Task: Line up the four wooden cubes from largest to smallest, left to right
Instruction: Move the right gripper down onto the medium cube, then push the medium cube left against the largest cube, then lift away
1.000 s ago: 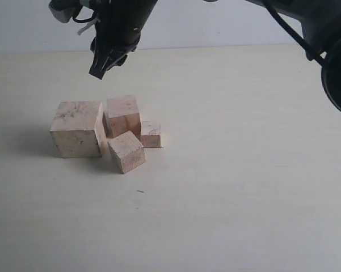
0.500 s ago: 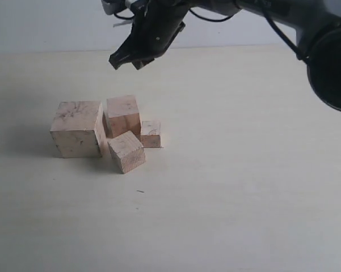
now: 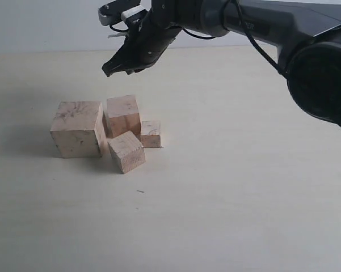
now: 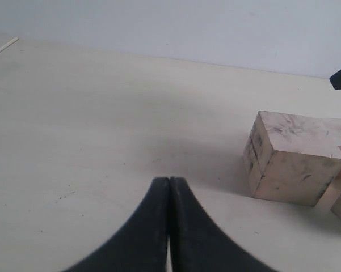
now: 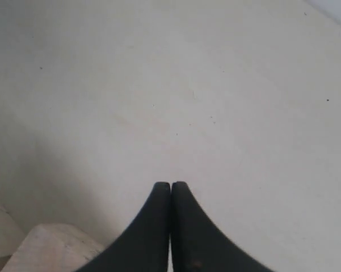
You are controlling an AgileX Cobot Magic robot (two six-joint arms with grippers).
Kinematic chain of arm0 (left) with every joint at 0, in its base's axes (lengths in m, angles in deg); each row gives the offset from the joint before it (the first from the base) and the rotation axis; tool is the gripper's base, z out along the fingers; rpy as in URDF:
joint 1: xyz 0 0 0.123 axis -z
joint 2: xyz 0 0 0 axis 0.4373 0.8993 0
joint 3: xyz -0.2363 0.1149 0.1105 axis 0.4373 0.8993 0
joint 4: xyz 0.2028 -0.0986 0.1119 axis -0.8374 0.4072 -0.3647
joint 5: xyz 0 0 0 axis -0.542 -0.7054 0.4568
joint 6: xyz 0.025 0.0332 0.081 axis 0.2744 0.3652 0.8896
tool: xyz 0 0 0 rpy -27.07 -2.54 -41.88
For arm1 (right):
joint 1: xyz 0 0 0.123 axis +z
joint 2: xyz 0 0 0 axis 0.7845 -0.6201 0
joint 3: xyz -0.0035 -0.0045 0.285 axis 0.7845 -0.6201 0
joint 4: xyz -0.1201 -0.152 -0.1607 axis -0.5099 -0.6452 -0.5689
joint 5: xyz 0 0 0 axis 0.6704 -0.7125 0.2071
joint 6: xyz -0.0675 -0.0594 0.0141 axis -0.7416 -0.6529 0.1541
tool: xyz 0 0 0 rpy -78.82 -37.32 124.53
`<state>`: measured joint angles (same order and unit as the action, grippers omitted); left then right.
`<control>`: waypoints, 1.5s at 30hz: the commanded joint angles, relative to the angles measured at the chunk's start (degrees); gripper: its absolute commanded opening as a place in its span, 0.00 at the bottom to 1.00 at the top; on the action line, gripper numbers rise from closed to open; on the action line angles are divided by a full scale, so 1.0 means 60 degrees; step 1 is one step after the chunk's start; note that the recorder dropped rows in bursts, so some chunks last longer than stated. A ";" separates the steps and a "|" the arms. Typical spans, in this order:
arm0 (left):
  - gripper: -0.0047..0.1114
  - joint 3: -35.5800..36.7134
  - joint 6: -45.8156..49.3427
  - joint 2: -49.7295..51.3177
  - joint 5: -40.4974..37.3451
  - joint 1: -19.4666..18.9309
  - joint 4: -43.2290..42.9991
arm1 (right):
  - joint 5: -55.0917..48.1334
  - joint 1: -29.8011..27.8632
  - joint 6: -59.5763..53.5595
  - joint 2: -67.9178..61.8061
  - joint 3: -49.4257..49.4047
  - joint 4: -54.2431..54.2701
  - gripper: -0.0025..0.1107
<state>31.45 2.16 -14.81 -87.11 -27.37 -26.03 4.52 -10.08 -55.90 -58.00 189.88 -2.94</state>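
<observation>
The second cube (image 3: 123,113) is crooked and too far back next to the largest cube, so next my right gripper comes down behind the second cube (image 3: 120,91) and pushes it gently until it is square.
Four wooden cubes sit clustered left of centre on the table. The largest cube (image 3: 76,129), scribbled on top, is leftmost. The second cube (image 3: 123,115) is beside it, the third cube (image 3: 126,151) lies skewed in front, and the smallest cube (image 3: 150,134) is at the right. My right gripper (image 3: 109,70) hangs shut and empty above and behind the cluster, its arm reaching in from the right. The right wrist view shows those shut fingertips (image 5: 171,184) over bare table, with a cube's pale corner (image 5: 51,249) at the edge. My left gripper (image 4: 169,180) is shut and empty, with the largest cube (image 4: 298,156) off to one side; the exterior view does not show it.
The pale tabletop (image 3: 244,187) stretches to the right of and in front of the cubes. A light wall (image 3: 34,22) runs behind the table's far edge. The right arm's dark body (image 3: 323,73) fills the upper right of the exterior view.
The right gripper swung right, then back down-left above the cluster, and its arm came lower into view. The cubes stayed put.
</observation>
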 commanded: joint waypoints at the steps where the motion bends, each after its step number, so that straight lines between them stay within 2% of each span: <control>1: 0.04 -0.0004 -0.0032 -0.0037 0.0069 0.0060 -0.0046 | 0.0083 -0.0009 -0.0085 -0.0173 0.0052 0.0139 0.02; 12: 0.04 -0.0004 -0.0032 -0.0037 0.0069 0.0060 -0.0046 | -0.0951 -0.0009 -0.0117 -0.0373 0.0052 0.0354 0.02; 18: 0.04 -0.0004 -0.0032 -0.0037 0.0069 0.0060 -0.0046 | -0.1795 -0.0009 -0.0688 -0.0493 0.0052 0.1178 0.02; 28: 0.04 -0.0004 -0.0032 -0.0037 0.0069 0.0060 -0.0046 | -0.1962 -0.0009 -0.0912 -0.0475 0.0052 0.1299 0.02; 34: 0.04 -0.0004 -0.0032 -0.0037 0.0069 0.0060 -0.0046 | -0.2757 0.0008 -0.2345 -0.0475 0.0052 0.1389 0.02; 43: 0.04 -0.0004 -0.0032 -0.0037 0.0069 0.0060 -0.0046 | -0.2123 0.0008 -0.2708 -0.0475 0.0052 0.1582 0.02; 45: 0.04 -0.0004 -0.0032 -0.0037 0.0069 0.0060 -0.0046 | -0.2138 0.0008 -0.3482 -0.0475 0.0052 0.2135 0.02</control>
<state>31.45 2.16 -14.81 -87.11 -27.37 -26.03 -8.76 -10.08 -72.71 -60.99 189.88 7.02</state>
